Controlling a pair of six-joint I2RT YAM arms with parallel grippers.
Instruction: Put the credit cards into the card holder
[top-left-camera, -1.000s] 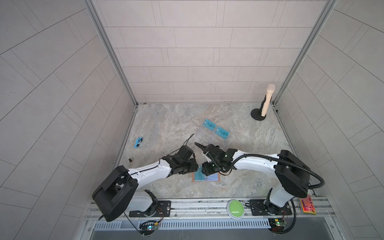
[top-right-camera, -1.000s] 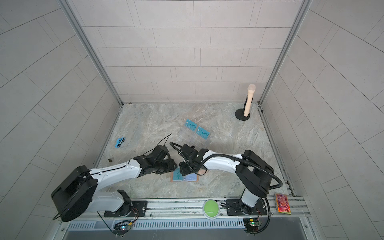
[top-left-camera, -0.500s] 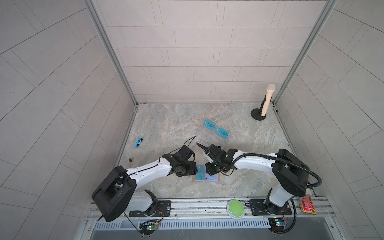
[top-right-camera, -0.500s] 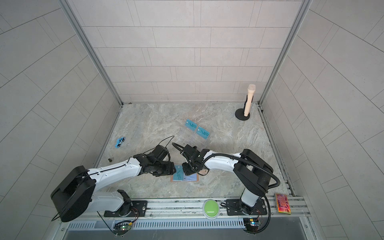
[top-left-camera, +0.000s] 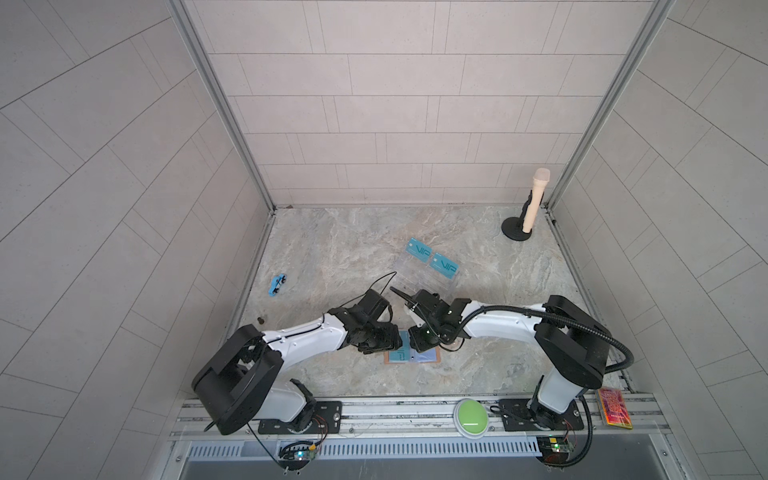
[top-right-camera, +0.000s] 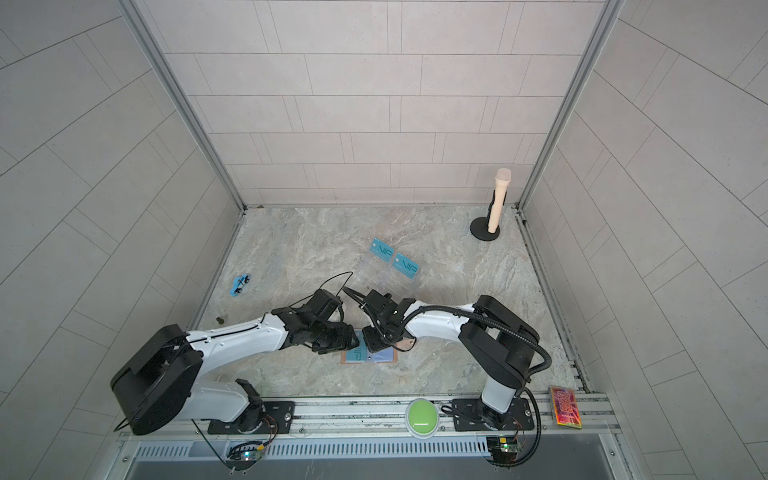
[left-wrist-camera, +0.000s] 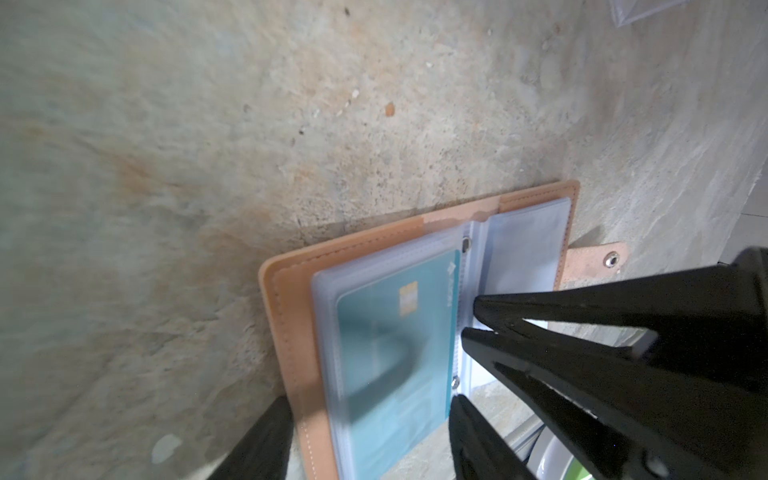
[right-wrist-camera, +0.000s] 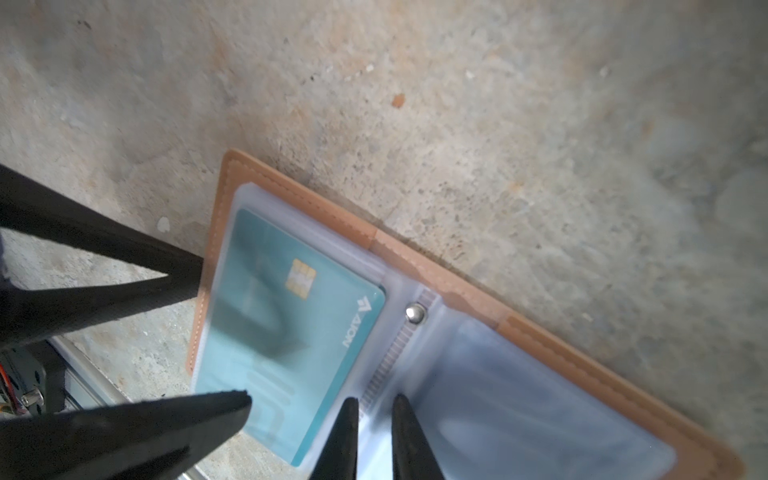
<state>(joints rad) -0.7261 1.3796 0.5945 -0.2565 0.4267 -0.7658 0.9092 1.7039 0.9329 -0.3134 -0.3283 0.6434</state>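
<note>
My right gripper is blocking the card holder's spine (left-wrist-camera: 473, 264), so it should move back to the snap tab before my left gripper folds the teal card's half (left-wrist-camera: 392, 352) over.
The tan-pink card holder (top-left-camera: 430, 356) (top-right-camera: 384, 357) lies open near the table's front. A teal credit card (left-wrist-camera: 390, 332) (right-wrist-camera: 282, 332) sits inside its clear sleeve on one half. My left gripper (left-wrist-camera: 365, 405) (right-wrist-camera: 220, 334) is open, its fingers straddling that half and the card. My right gripper (right-wrist-camera: 372, 401) (left-wrist-camera: 469, 316) stands at the spine, jaws nearly together with a pale sleeve page between them. Two more teal credit cards (top-left-camera: 417, 250) (top-left-camera: 444, 266) rest on a clear stand (top-left-camera: 419, 278) farther back. The holder's snap tab (left-wrist-camera: 598, 262) sticks out at one side.
A beige microphone on a black base (top-left-camera: 536, 199) stands in the back right corner. A small blue toy car (top-left-camera: 277, 284) lies at the left. A green button (top-left-camera: 471, 417) and an orange-pink patterned slab (top-left-camera: 615, 407) sit on the front rail.
My right gripper's jaws have narrowed from clearly apart to almost together at the holder's spine. My left gripper has opened a little and stays over the card's half.
</note>
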